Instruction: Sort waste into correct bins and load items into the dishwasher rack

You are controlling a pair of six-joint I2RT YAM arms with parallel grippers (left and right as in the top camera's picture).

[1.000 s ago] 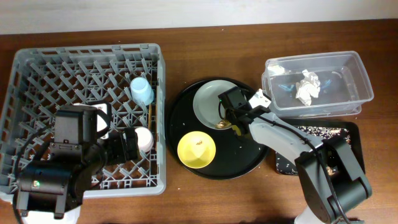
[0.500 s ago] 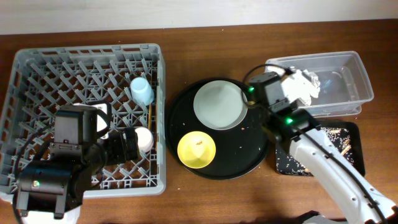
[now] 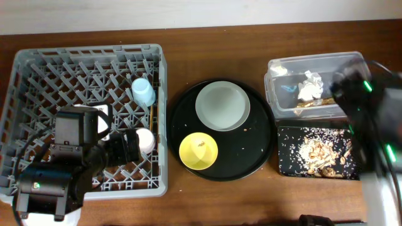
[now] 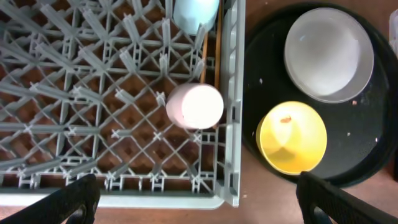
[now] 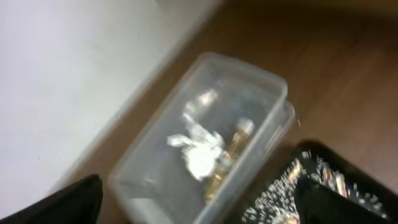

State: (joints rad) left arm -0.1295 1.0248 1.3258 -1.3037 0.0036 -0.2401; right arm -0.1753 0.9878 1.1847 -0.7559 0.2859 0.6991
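A food scrap [image 3: 201,144] is in the yellow bowl. My left gripper needs to tip the bowl over the small black tray [image 3: 317,154] first, before it puts the bowl in the rack.
The grey dishwasher rack [image 3: 88,50] fills the left. In it stand a light-blue cup [image 3: 143,91] and a pink cup [image 3: 145,139], with chopsticks [image 4: 217,37] along its right wall. My left gripper [image 4: 199,202] hangs open above the rack's near right corner, holding nothing. A grey-green plate [image 3: 222,105] and a yellow bowl [image 3: 198,150] rest on the round black tray [image 3: 251,160]. The clear tub [image 3: 314,58] holds a white napkin [image 3: 309,88] and a gold wrapper [image 3: 314,102]. Food scraps [image 3: 317,150] lie in the small black tray [image 3: 289,163]. My right gripper [image 5: 199,208] is open above the tub [image 5: 149,168].
My right arm [image 3: 377,119] is a blur at the right edge, over the tub's end and the small black tray. A few crumbs dot the round tray. Bare wood shows between the rack and the round tray, and along the front edge.
My right gripper carried the gold wrapper from the round tray to the clear tub, opened, and the wrapper now lies in the tub. The arm swung right. My left arm stayed still.
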